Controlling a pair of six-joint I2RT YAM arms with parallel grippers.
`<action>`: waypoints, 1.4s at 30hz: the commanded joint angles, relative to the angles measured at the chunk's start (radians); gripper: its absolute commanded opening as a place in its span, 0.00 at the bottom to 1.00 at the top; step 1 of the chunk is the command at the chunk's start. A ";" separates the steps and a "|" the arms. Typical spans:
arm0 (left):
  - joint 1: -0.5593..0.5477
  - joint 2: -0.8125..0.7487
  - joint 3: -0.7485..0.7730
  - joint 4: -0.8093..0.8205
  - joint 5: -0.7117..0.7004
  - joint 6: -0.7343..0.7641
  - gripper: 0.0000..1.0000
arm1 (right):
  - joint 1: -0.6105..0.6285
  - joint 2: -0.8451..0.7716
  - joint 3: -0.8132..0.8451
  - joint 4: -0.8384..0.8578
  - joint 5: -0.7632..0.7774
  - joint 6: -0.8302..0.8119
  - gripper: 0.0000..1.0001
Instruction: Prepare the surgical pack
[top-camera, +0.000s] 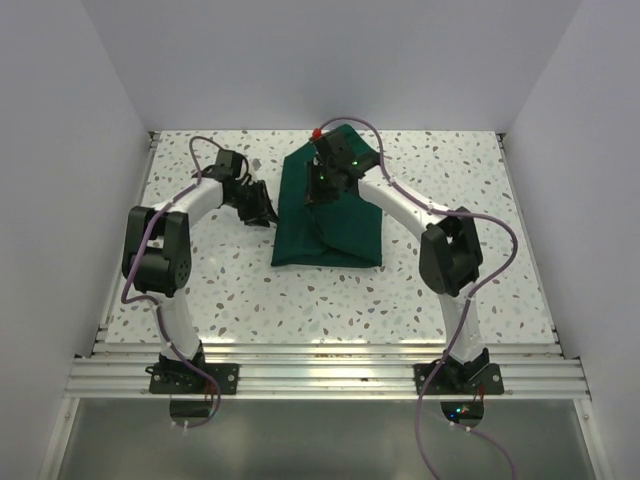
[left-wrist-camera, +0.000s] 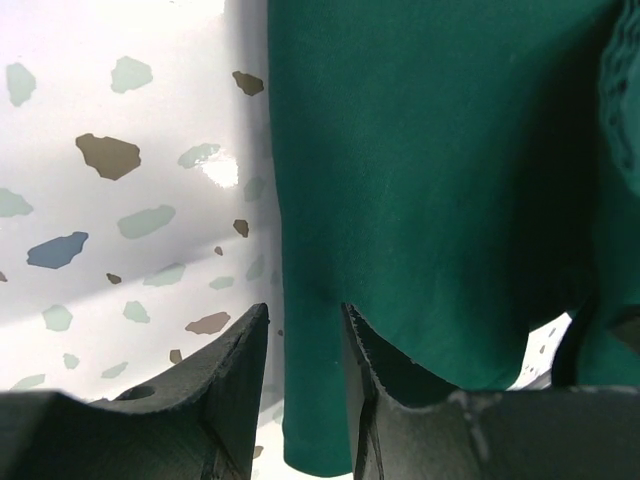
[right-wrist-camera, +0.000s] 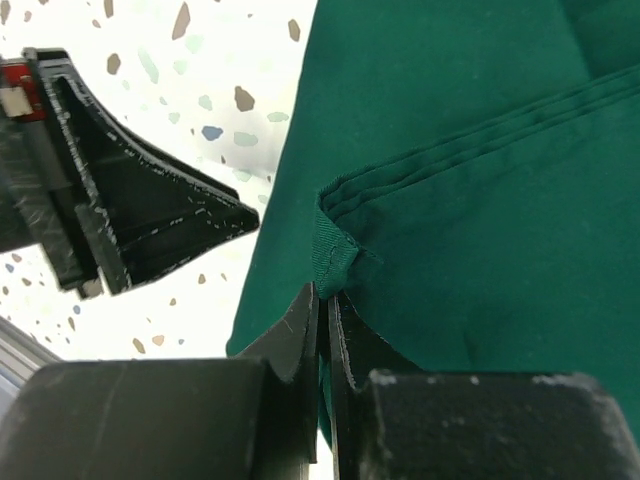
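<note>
My right gripper should keep pulling the folded layer it holds by its hemmed corner (right-wrist-camera: 336, 226), now just short of the drape's edge (right-wrist-camera: 275, 200), until the corner lies a little closer to that edge. Then it should let go.
The surgical pack, a large dark green drape (top-camera: 345, 235), lies partly folded in the middle of the speckled table. My right gripper (top-camera: 322, 190) is over its upper part. In the right wrist view that gripper (right-wrist-camera: 327, 295) is shut on a hemmed, folded corner of the drape (right-wrist-camera: 480, 250), which bunches up at the fingertips. My left gripper (top-camera: 262, 212) sits at the drape's left edge. In the left wrist view it (left-wrist-camera: 303, 318) is open, and the edge of the drape (left-wrist-camera: 440, 180) runs through the gap between its fingers. One finger (left-wrist-camera: 380, 370) is over the fabric, the other over bare table.
White walls enclose the table (top-camera: 220, 290) on the left, back and right. An aluminium rail (top-camera: 320, 375) with both arm bases runs along the near edge. Purple cables loop off both arms. The left gripper (right-wrist-camera: 150, 220) shows close beside the right one.
</note>
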 joint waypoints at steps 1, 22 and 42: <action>-0.011 -0.004 0.003 0.040 0.027 -0.016 0.38 | 0.030 0.042 0.086 0.046 -0.021 0.034 0.00; -0.037 0.018 0.004 0.059 0.029 -0.028 0.38 | 0.093 0.107 0.045 0.081 -0.049 0.035 0.00; 0.029 -0.074 0.172 -0.115 -0.047 0.063 0.44 | 0.060 0.104 0.071 0.011 -0.322 -0.029 0.47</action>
